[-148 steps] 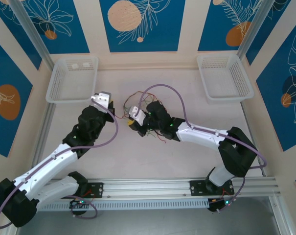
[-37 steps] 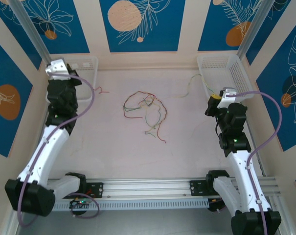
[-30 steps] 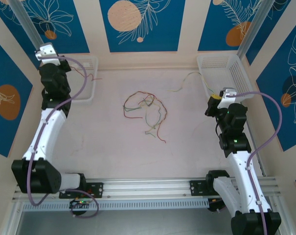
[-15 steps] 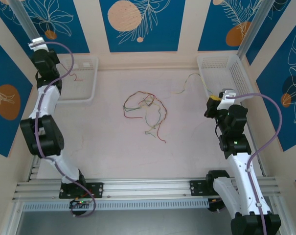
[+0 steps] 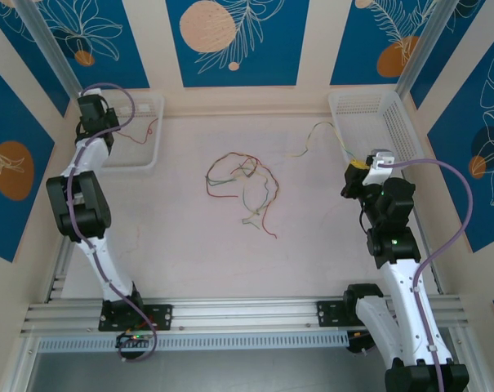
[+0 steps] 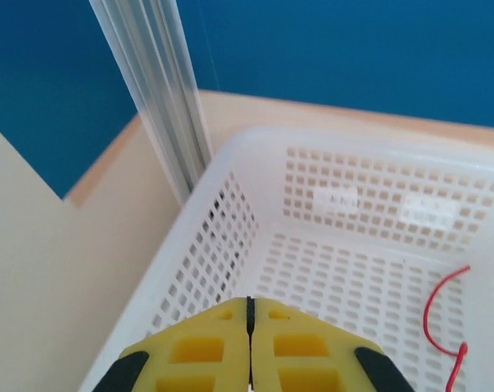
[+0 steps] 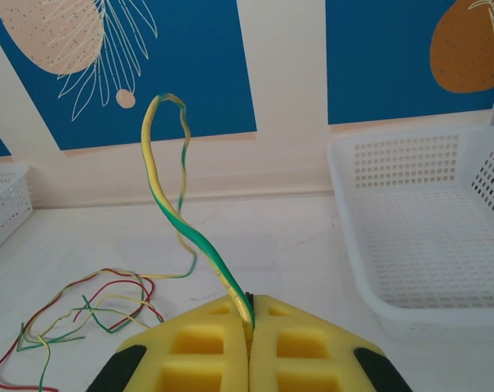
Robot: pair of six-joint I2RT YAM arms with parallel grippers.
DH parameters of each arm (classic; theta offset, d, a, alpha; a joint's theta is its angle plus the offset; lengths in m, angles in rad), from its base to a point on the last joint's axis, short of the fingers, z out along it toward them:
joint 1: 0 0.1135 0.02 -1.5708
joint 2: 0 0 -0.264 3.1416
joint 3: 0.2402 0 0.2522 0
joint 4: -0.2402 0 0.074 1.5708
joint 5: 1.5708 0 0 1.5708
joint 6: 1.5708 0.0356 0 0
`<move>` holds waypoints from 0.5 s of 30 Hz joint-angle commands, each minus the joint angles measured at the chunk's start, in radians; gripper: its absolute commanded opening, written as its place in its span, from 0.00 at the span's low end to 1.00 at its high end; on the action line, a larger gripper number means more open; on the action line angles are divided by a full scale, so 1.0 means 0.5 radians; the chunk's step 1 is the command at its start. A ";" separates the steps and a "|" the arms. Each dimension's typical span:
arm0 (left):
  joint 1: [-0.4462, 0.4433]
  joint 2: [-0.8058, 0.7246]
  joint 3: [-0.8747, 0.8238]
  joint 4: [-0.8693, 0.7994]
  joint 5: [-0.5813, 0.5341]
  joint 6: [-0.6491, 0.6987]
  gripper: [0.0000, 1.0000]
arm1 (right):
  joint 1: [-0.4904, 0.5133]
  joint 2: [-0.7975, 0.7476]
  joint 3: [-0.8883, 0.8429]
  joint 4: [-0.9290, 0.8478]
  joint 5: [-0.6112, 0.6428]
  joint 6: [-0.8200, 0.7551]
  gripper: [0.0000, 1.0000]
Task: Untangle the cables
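Observation:
The red cable (image 5: 144,142) trails across the bottom of the white basket, free of the tangle. My left gripper should keep going down until it is inside the basket's rim, then let go.
A loose tangle of thin red, green and yellow cables (image 5: 242,184) lies mid-table, also low left in the right wrist view (image 7: 83,306). My right gripper (image 5: 357,167) (image 7: 248,306) is shut on a yellow-green cable (image 7: 189,224) that arches up, then trails down toward the table (image 5: 316,131). My left gripper (image 5: 100,131) (image 6: 249,306) hovers shut over the left white basket (image 5: 144,159) (image 6: 222,237). A red cable (image 5: 144,135) (image 6: 434,314) trails from it across the basket floor. The grip point itself is hidden.
A second white basket (image 5: 377,139) (image 7: 426,237) stands at the back right, just beyond my right gripper. An aluminium post (image 6: 161,98) rises beside the left basket's corner. Blue patterned walls enclose the table.
My left arm has swung from mid-table down over the left basket, bringing the red cable with it. The right arm and its yellow-green cable have moved up from mid-table toward the right basket.

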 commanded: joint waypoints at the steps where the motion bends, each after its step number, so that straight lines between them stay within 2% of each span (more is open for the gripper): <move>1: -0.013 0.137 0.225 -0.386 0.099 -0.104 0.00 | 0.010 -0.008 0.002 0.023 -0.041 0.014 0.00; 4: -0.027 0.234 0.371 -0.620 0.158 -0.114 0.00 | 0.014 -0.008 0.003 0.023 -0.041 0.019 0.00; 7: -0.065 0.332 0.482 -0.732 0.105 -0.025 0.00 | 0.015 -0.008 0.003 0.032 -0.046 0.025 0.00; 11: -0.069 0.561 0.839 -1.123 0.089 -0.021 0.00 | 0.018 -0.011 0.013 0.023 -0.056 0.034 0.00; 15: -0.071 0.714 1.028 -1.317 0.104 -0.034 0.00 | 0.021 -0.014 0.012 0.023 -0.058 0.042 0.00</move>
